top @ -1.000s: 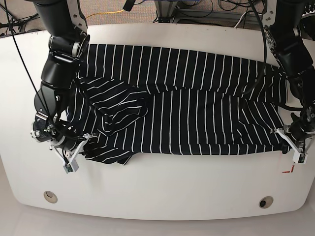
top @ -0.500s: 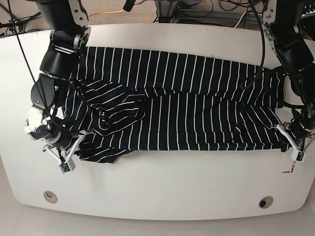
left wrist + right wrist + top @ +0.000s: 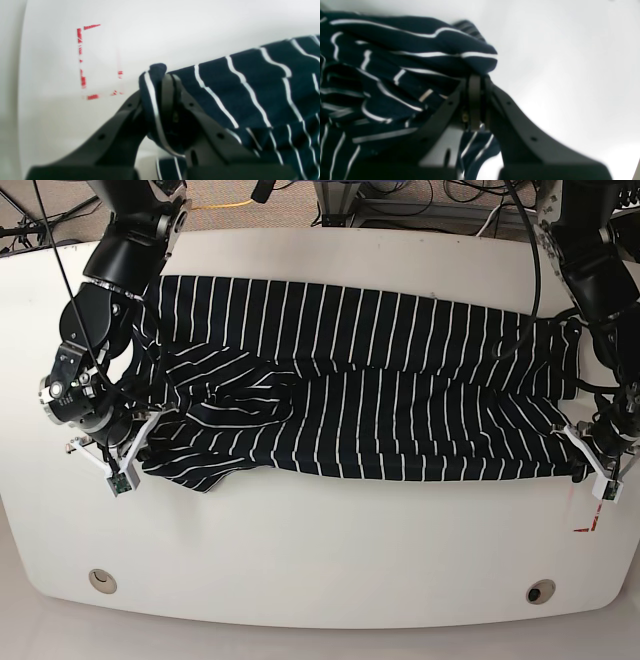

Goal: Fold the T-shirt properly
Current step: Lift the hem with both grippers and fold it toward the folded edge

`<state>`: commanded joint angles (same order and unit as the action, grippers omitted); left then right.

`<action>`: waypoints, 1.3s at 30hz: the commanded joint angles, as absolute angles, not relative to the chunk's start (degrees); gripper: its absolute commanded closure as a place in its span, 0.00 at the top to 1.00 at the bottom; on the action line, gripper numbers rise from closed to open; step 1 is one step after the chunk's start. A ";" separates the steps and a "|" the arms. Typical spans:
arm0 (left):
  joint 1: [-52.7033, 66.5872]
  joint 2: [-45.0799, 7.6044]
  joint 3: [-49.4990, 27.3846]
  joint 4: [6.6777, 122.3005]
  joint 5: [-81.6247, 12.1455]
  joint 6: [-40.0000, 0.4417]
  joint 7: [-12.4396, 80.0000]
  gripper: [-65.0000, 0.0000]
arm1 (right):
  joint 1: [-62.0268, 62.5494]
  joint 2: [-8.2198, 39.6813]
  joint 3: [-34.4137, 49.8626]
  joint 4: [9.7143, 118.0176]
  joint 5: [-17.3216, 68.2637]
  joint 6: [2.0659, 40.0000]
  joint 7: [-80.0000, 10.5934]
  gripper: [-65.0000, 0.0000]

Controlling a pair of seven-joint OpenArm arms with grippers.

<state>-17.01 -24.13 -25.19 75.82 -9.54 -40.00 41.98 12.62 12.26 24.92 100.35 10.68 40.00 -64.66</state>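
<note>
Both ends of the T-shirt's front edge (image 3: 400, 466) are in my grippers, so my right gripper goes on moving its corner back until that corner lies over the back layer (image 3: 180, 315).
The dark navy T-shirt (image 3: 380, 395) with thin white stripes lies spread across the white table, folded along its length, with a rumpled sleeve at the left. My left gripper (image 3: 592, 470) at the right edge is shut on the shirt's lower right corner (image 3: 155, 100). My right gripper (image 3: 128, 458) at the left is shut on the shirt's bunched lower left corner (image 3: 460, 57). In both wrist views the cloth wraps between the closed black fingers.
The white table (image 3: 330, 560) has rounded corners and two round holes near the front edge (image 3: 101, 579) (image 3: 540, 591). A red corner mark (image 3: 587, 525) sits by my left gripper; it shows in the left wrist view (image 3: 85, 60). Cables lie behind the table.
My right gripper has pulled the shirt's left corner outward to the left and back. The rumpled sleeve is still bunched. My left gripper has shifted slightly back with its corner.
</note>
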 joint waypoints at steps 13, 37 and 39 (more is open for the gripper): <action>-6.99 -25.63 -25.19 78.20 -9.54 -40.00 41.80 0.00 | -2.42 10.42 29.67 110.73 18.42 40.00 -68.18 0.00; -1.10 -29.32 -19.38 78.11 -9.54 -40.00 42.15 0.32 | -13.76 7.60 33.71 111.25 22.37 40.00 -69.14 0.66; -1.10 -29.32 -19.47 78.29 -9.71 -40.00 42.15 0.46 | -13.85 7.69 33.98 112.92 22.37 40.00 -69.14 0.79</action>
